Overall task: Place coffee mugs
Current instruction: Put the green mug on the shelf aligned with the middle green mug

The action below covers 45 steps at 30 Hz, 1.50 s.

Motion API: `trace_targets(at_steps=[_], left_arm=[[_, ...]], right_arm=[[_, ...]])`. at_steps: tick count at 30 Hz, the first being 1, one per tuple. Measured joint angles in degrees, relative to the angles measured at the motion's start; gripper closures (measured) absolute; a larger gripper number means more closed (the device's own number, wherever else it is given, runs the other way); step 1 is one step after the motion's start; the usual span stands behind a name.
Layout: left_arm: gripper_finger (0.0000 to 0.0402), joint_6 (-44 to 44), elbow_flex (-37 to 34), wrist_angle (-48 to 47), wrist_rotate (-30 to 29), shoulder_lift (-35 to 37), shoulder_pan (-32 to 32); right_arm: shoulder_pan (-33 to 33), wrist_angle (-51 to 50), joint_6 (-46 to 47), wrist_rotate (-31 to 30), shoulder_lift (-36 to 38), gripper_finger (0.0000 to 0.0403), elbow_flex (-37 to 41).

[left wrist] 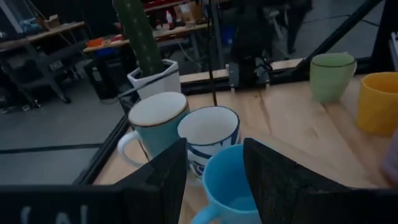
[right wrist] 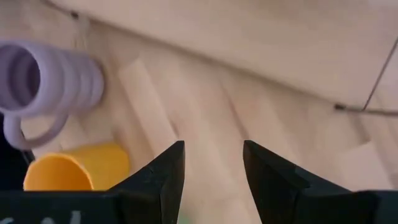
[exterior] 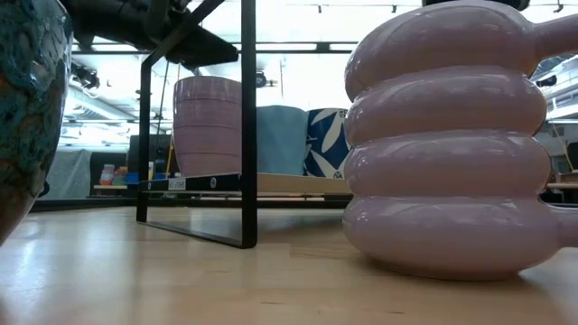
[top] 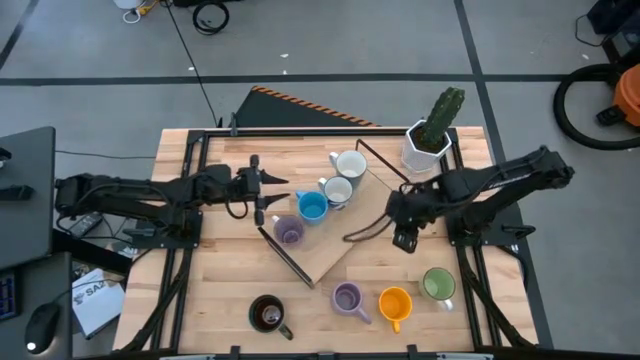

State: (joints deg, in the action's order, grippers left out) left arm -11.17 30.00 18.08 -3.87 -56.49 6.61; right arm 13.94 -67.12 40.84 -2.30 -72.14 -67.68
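Observation:
I should pick up the green mug (top: 438, 284) with my right gripper, because the mug is far from my left gripper, and put it on the board (top: 375, 191) next to the teal mug.
Four mugs stand in a row on a wooden board (top: 330, 248) with a black wire frame: teal with a white inside (top: 350, 163), white with blue pattern (top: 337, 190), bright blue (top: 312, 207) and lilac (top: 288, 232). On the table near the front edge stand a dark mug (top: 268, 313), a ridged lilac mug (top: 347, 297), an orange mug (top: 395, 303) and a green mug (top: 438, 285). My left gripper (top: 283, 195) is open, level, just left of the blue mug (left wrist: 230, 180), which shows beyond its fingertips. My right gripper (top: 405, 240) is open and points down over bare table right of the board.
A white hexagonal pot with a cactus (top: 428, 145) stands at the far right corner, behind the board. The black frame's uprights (exterior: 248, 126) rise around the board. Bare table lies at the near left and between the board and the front row of mugs.

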Motion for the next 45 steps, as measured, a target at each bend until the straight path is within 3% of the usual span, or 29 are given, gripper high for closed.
trace_targets(at_steps=[11,14,19,23,30,40,45], left_arm=[[0.0240,0.3,-0.2,0.5,-0.1,0.2,0.7],[0.0240,1.2,-0.2,0.5,-0.1,0.2,0.7],[0.0240,1.5,-0.2,0.4,-0.1,0.2,0.7],[0.0240,1.3,-0.2,0.0,-0.1,0.2,0.7],[0.0240,-1.6,-0.2,0.2,-0.5,0.1,0.7],[0.0240,-1.5,-0.2,-0.3,-1.2,0.1,0.7],[0.0240,-1.1,-0.2,-1.2,-1.2,0.1,0.7]], right_arm=[[9.7,-8.9,6.0,16.5,-8.3,0.0243,0.0],[10.5,-8.9,14.5,22.2,-10.0,0.0247,0.0],[13.3,-5.7,32.2,26.5,-11.4,0.0252,0.0],[15.3,0.5,42.3,27.1,-11.9,0.0252,0.0],[19.8,-0.1,51.1,23.2,-14.6,0.0252,0.1],[21.2,-1.8,48.9,22.4,-20.5,0.0256,0.1],[21.4,0.7,46.7,22.0,-21.5,0.0285,2.4]])
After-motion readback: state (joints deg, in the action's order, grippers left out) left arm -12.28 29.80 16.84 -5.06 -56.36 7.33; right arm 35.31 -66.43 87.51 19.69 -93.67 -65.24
